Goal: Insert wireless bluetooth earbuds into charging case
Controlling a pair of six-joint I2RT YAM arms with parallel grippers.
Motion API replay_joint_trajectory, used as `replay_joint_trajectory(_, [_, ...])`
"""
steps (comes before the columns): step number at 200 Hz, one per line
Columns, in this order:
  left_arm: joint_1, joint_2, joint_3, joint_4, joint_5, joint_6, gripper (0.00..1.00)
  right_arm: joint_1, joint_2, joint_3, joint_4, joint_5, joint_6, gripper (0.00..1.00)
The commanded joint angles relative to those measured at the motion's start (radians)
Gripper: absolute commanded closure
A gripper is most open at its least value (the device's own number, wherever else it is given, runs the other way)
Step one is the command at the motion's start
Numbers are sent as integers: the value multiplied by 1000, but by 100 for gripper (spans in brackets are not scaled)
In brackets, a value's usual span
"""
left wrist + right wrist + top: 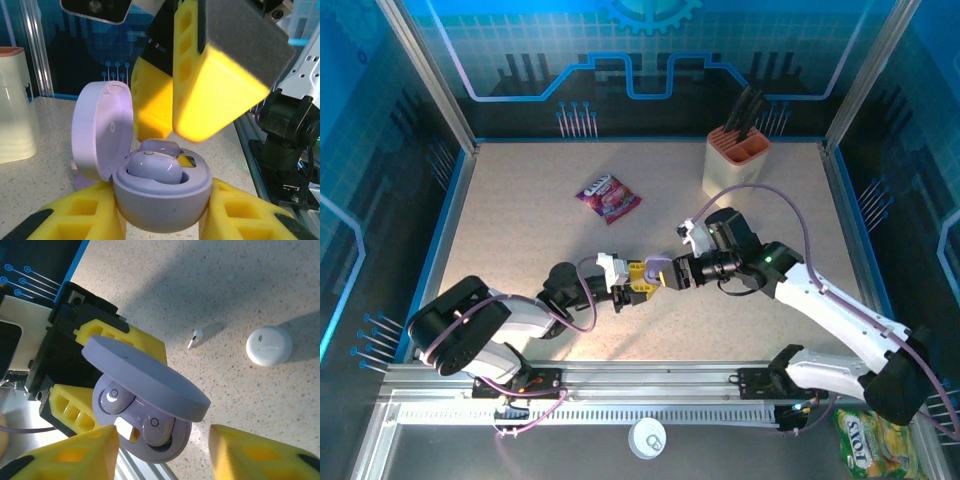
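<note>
Both earbuds rest in their wells (157,164) while my right gripper's fingers hover in the open lid's path, so my right gripper should back away and close the lid (91,131).
A lilac charging case (160,200) is held off the table with its lid (100,130) swung open, and my left gripper (160,217) is shut on its base. Two lilac earbuds lie in the wells: the near one (155,167) sits a little proud, the far one (160,146) behind it. From the right wrist both buds (112,396) (156,427) show under the lid (145,377). My right gripper (162,455) hovers just over the case, open, with nothing between its yellow fingers (75,455). From above, the two grippers (638,283) (670,272) meet at the case (658,268).
A small white earbud (195,337) and a round white case (269,345) lie on the speckled table beyond the held case. A knife block (737,160) stands at the back right, and a candy packet (608,195) lies mid-table. A snack bag (877,445) sits off the front right corner.
</note>
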Motion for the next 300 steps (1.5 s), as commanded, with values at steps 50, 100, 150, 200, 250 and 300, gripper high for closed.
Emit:
replay_joint_trajectory(50, [-7, 2, 31, 30, 49, -30, 70, -45, 12, 78, 145, -67, -13, 24])
replay_joint_trajectory(100, [-6, -40, 34, -42, -20, -37, 70, -44, 25, 87, 131, -240, -27, 35])
replay_joint_trajectory(150, [-6, -75, 33, -73, -58, -57, 69, -44, -36, 21, 155, -290, 0, 40])
replay_joint_trajectory(200, [-6, -98, 43, -71, -57, -56, 69, -86, -95, -24, 221, -247, 61, 35])
replay_joint_trajectory(250, [-8, -99, 41, -78, 6, -35, 69, -104, -73, -4, 221, -225, 82, 32])
replay_joint_trajectory(300, [-8, -116, 54, -96, 6, -31, 69, -72, -9, 34, 197, -253, 40, 32])
